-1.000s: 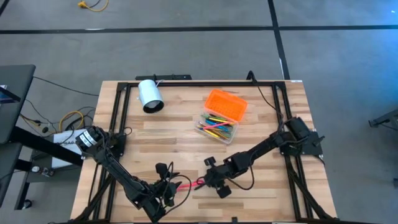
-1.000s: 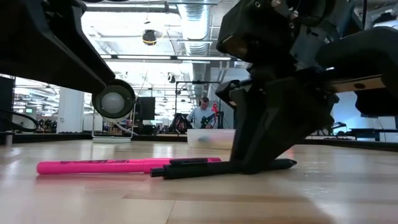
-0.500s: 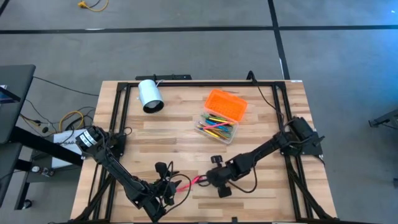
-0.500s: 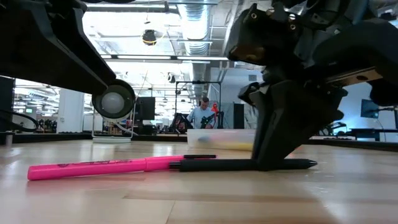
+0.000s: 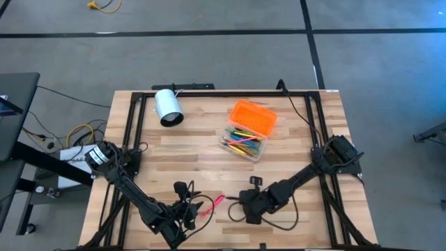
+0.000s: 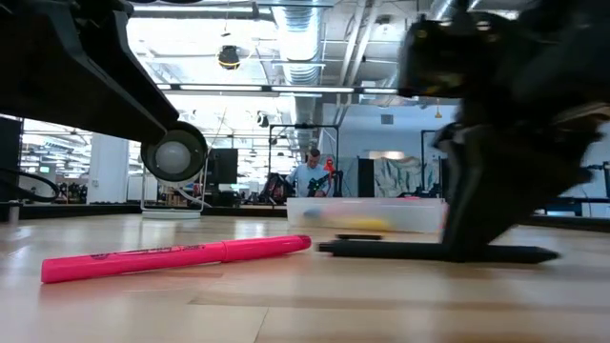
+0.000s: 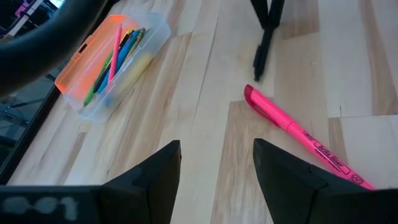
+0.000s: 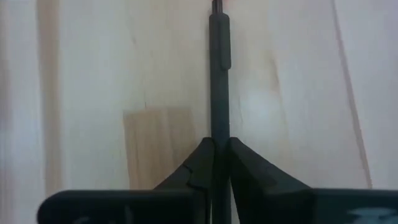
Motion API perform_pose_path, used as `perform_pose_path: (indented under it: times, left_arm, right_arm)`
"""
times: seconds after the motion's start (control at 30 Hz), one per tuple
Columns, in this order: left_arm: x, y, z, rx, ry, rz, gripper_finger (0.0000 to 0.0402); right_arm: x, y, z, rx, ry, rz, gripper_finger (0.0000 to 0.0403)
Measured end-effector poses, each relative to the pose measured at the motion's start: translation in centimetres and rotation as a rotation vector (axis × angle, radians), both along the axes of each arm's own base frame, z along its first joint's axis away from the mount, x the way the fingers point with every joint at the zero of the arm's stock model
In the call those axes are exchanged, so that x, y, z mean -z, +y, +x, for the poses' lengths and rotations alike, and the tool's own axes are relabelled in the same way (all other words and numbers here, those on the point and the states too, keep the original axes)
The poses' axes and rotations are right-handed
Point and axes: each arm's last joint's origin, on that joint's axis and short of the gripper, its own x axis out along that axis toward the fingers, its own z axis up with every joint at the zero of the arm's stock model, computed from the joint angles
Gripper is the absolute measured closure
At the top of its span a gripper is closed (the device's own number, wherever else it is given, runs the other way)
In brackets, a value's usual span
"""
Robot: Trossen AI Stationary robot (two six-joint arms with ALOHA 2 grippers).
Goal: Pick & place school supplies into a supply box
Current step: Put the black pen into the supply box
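Next, I pull the black pen clear with my right gripper, turn it, and grip it again before lifting, because the black pen's end (image 6: 326,247) is close to the pink highlighter's cap.
A black pen (image 6: 419,251) lies level on the wooden table, with my right gripper (image 8: 219,148) shut on it near the table's front edge (image 5: 249,207). To its left a pink highlighter (image 6: 176,257) lies flat on the table in front of my left gripper (image 7: 216,146), which stands open at the front left (image 5: 189,208) with nothing between its fingers. The supply box (image 5: 244,141), a clear base full of coloured pens with its orange lid (image 5: 254,117) beside it, sits toward the table's far middle. My right gripper pinches the black pen's barrel (image 8: 218,127) between its two fingers, which come from above, pointing steeply down. In the low view the fingers (image 6: 477,224) stand on the pen's right half. The pen lies level, along the tabletop.
A white cylinder (image 5: 167,107) lies at the far left of the table. A black frame (image 5: 136,111) runs round the table's edges. Bare wood lies between the grippers and the supply box. A person (image 6: 310,176) shows in the room far behind the table.
My right gripper has gone toward the table's right edge and rolled at the wrist, sliding the black pen along the table away from the pink highlighter. The highlighter has turned slightly and stays on the table.
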Motion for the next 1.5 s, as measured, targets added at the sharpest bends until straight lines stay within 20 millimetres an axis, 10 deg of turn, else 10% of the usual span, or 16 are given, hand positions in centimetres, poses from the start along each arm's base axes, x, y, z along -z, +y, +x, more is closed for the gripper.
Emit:
perform_pose_path:
  times: [0.43, 1.5]
  left_arm:
    - [0.0, 0.0, 0.0, 0.001, 0.0, 0.005, 0.0209]
    - [0.6, 0.1, -0.1, -0.075, -0.095, -0.09, 0.0209]
  right_arm:
    - [-0.3, 3.3, -4.5, 0.46, -0.071, 0.022, 0.0368]
    - [-1.1, 3.0, -2.9, 0.55, -0.14, 0.074, 0.0238]
